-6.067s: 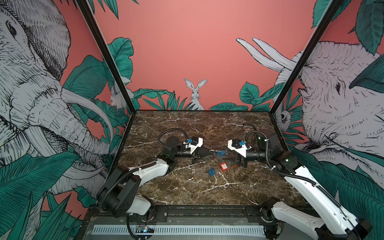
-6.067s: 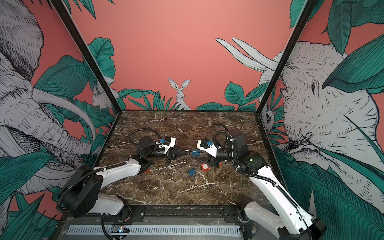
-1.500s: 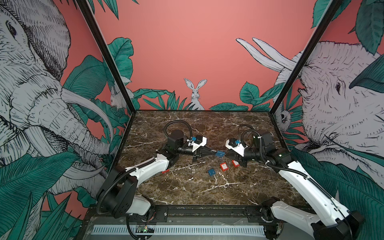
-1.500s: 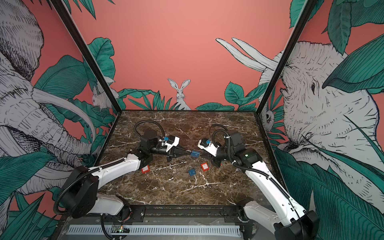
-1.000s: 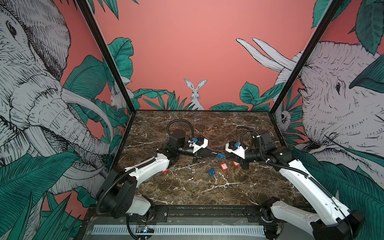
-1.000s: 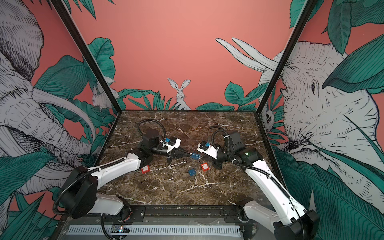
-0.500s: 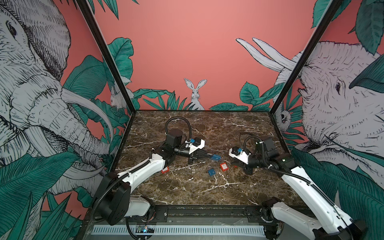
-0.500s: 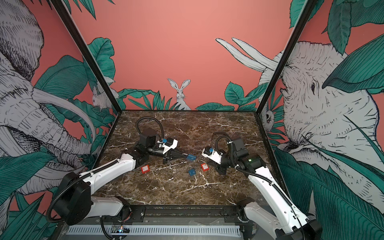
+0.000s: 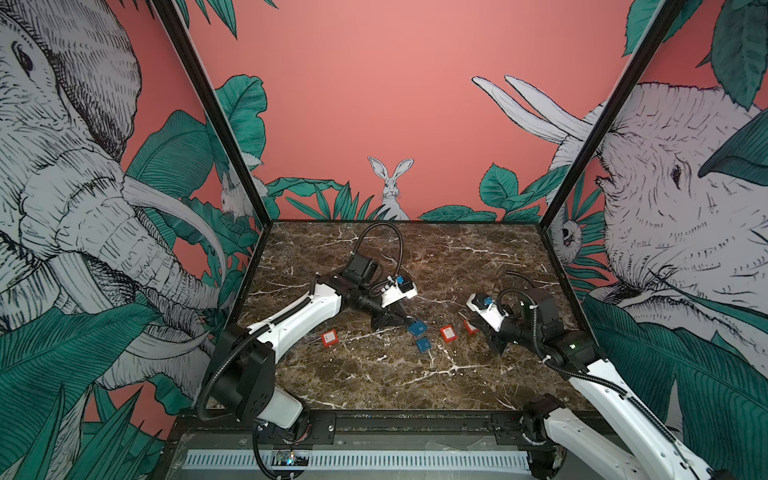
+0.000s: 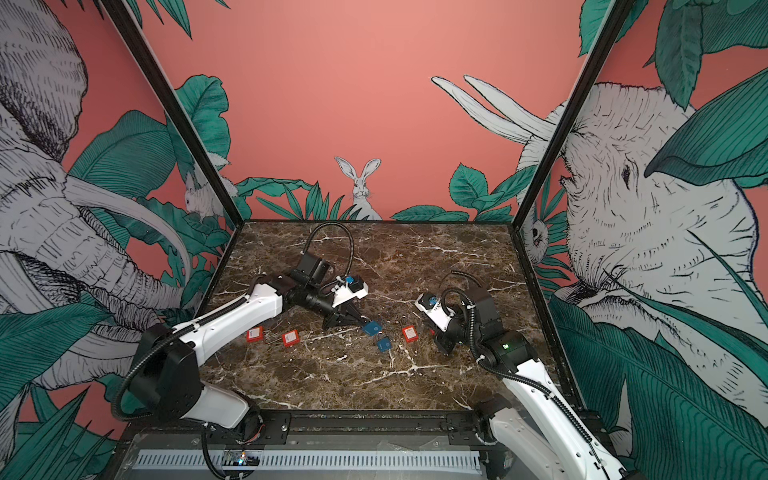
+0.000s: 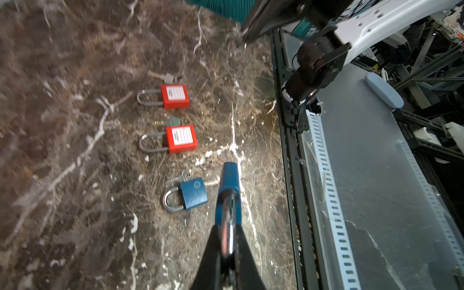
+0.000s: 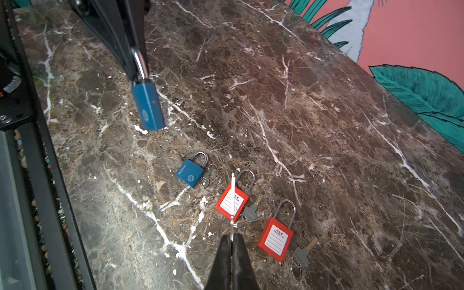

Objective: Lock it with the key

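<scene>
Open marble point(image 9: 399, 352) lies beside the second padlock, with the blue padlock hanging point(image 9: 417, 328) by its shackle, so my left gripper keeps going down there and lets go once the blue padlock rests.
My left gripper point(image 11: 227, 226) is shut on the steel shackle of a blue padlock point(image 11: 228, 185), which juts out from it well above the marble; both top views show the padlock point(image 9: 417, 328) point(image 10: 372, 329) near the table's middle. The right wrist view has it too point(image 12: 148, 105). My right gripper point(image 12: 232, 236) is shut on a thin silver key point(image 12: 233, 195), seen edge-on and pointing away from the jaws. In both top views the right gripper point(image 9: 476, 328) point(image 10: 434, 332) stands well right of the held padlock, apart from it.
A second blue padlock point(image 12: 189, 170) point(image 9: 423, 345) lies with its own key beside it. Red padlocks point(image 12: 232, 202) point(image 12: 275, 239) with grey keys lie under my right gripper, and others point(image 10: 255, 333) point(image 10: 291, 338) lie by the left arm. The table's front rail point(image 9: 395, 419) is close.
My right gripper has drawn back to the right with the key, away from the blue padlock. The left gripper has swung slightly forward and down with the padlock.
</scene>
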You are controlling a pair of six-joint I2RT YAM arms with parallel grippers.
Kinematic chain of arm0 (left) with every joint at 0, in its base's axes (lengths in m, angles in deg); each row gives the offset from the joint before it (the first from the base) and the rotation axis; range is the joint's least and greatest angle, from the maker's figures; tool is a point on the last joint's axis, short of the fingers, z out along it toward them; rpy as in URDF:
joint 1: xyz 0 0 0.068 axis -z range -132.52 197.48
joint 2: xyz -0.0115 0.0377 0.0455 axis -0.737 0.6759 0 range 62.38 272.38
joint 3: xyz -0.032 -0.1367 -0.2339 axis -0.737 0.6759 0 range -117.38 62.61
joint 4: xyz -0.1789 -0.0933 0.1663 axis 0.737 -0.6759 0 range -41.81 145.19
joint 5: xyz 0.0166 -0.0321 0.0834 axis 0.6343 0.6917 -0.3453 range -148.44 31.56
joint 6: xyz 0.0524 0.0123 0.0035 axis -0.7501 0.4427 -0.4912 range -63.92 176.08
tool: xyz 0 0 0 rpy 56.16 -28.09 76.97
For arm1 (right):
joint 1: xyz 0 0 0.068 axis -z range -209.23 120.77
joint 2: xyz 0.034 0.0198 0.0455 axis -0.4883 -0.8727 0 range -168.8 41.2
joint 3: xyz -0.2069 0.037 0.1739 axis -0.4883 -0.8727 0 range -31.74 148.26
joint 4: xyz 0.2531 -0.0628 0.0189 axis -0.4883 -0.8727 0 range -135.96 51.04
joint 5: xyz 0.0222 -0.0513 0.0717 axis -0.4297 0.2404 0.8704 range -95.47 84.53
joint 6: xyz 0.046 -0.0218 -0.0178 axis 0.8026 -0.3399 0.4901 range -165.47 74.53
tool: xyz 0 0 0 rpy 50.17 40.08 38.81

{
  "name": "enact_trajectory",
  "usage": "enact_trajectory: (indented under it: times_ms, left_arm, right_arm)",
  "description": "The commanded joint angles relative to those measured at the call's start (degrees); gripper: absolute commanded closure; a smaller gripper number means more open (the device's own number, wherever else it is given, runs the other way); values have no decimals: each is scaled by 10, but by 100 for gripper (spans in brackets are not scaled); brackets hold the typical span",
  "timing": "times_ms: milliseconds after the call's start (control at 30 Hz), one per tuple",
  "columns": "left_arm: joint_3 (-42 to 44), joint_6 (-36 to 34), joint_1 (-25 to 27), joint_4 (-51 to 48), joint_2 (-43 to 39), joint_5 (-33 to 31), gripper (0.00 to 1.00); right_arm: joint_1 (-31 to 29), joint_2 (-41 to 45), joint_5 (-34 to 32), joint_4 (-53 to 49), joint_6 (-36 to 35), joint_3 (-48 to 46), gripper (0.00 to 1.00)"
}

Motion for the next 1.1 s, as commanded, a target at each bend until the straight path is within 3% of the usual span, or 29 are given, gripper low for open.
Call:
enact_trajectory:
  times_ms: [0, 167, 467, 967, 1067]
  left_arm:
    - [-49, -32, -5, -138, 42, -14, 100]
    - [-108, -47, -5, -229, 128, -41, 100]
    - [-151, -60, -5, -284, 225, -70, 100]
    - [-161, -61, -5, -282, 294, -86, 100]
    - [-160, -55, -6, -266, 290, -95, 95]
  right_arm:
    - [1, -7, -28, 71, 75, -7, 100]
    - [-14, -47, -53, 109, 137, -19, 100]
    - [-81, -93, -97, 195, 202, -61, 100]
    - [-179, -176, -147, 290, 309, -101, 100]
    - [-201, -187, -159, 298, 335, -108, 100]
